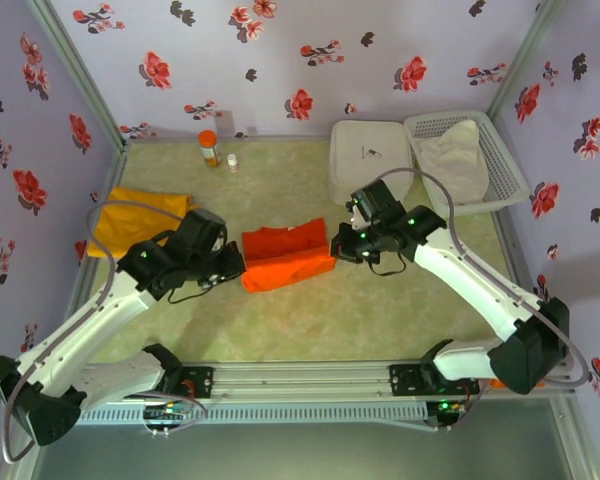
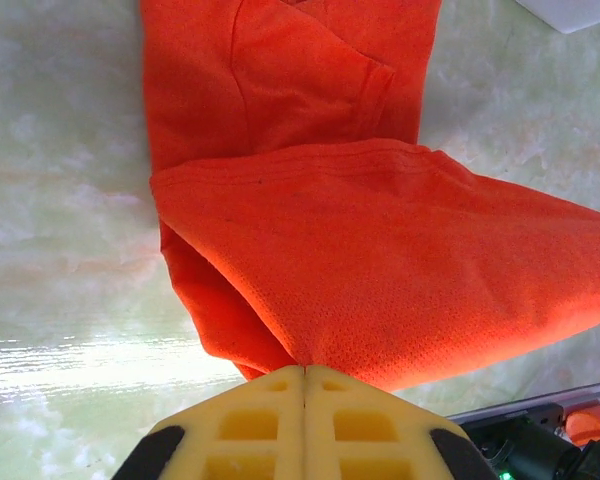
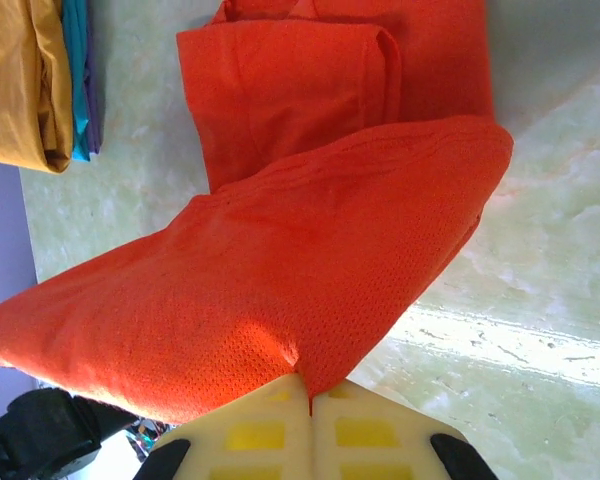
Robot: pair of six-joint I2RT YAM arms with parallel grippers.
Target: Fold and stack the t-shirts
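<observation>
My right gripper should keep going toward the t-shirt's far edge (image 1: 284,230) and let go there, since the orange-red t-shirt's lifted layer (image 1: 289,269) is stretched straight across both grippers.
The orange-red t-shirt (image 1: 285,256) lies partly folded in the middle of the table, its near layer lifted between the two arms. My left gripper (image 1: 235,266) is shut on its left end; in the left wrist view the cloth (image 2: 380,260) runs into the closed yellow jaws of that gripper (image 2: 304,368). My right gripper (image 1: 337,250) is shut on the right end, and the fabric (image 3: 280,260) is pinched at this gripper (image 3: 309,385). The mustard t-shirt (image 1: 140,215) lies folded at the far left, also seen as the mustard t-shirt (image 3: 25,80) in the right wrist view.
A white lidded box (image 1: 370,158) and a white basket (image 1: 500,170) holding pale fabric stand at the back right. An orange pill bottle (image 1: 209,147) and a small white bottle (image 1: 232,161) stand by the back wall. Floral walls enclose the table.
</observation>
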